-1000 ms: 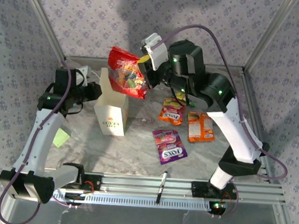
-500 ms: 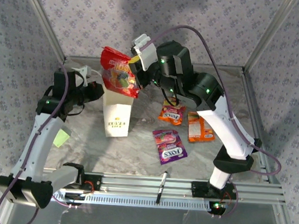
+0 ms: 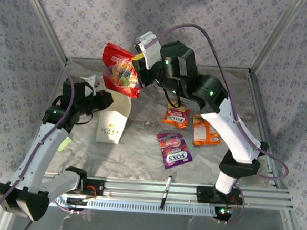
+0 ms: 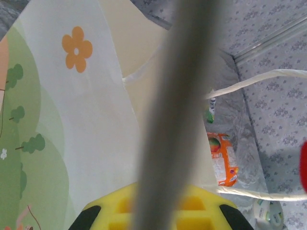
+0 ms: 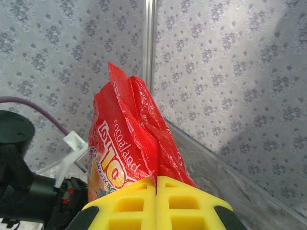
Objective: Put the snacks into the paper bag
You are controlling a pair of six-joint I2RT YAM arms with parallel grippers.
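Note:
The paper bag's opening (image 3: 121,103) is tilted away from my left gripper, so my left gripper needs to swing the bag back upright under the red snack packet (image 3: 127,93) before the packet goes in.
My right gripper (image 3: 138,71) is shut on the top edge of the red snack packet (image 3: 119,73), which hangs in the air just above the open mouth of the paper bag (image 3: 110,128). In the right wrist view the red packet (image 5: 124,143) rises from between the closed yellow pads of the right gripper (image 5: 156,179). My left gripper (image 3: 98,94) is shut on the bag's left rim, and the bag leans. The left wrist view has the bag's printed wall (image 4: 72,120) running through the left gripper (image 4: 165,194). The orange packet (image 3: 175,116), the orange-pink packet (image 3: 205,130) and the purple FOXS packet (image 3: 175,149) lie on the table.
A black pen (image 3: 166,192) lies on the front rail. The bag's white loop handles (image 4: 259,76) hang to the right of its mouth. Metal frame posts stand at the back corners, and the right arm arches over the packets on the table.
The right gripper carried the red packet left, to above the bag's mouth. The left arm shifted, and the bag moved left and tilted.

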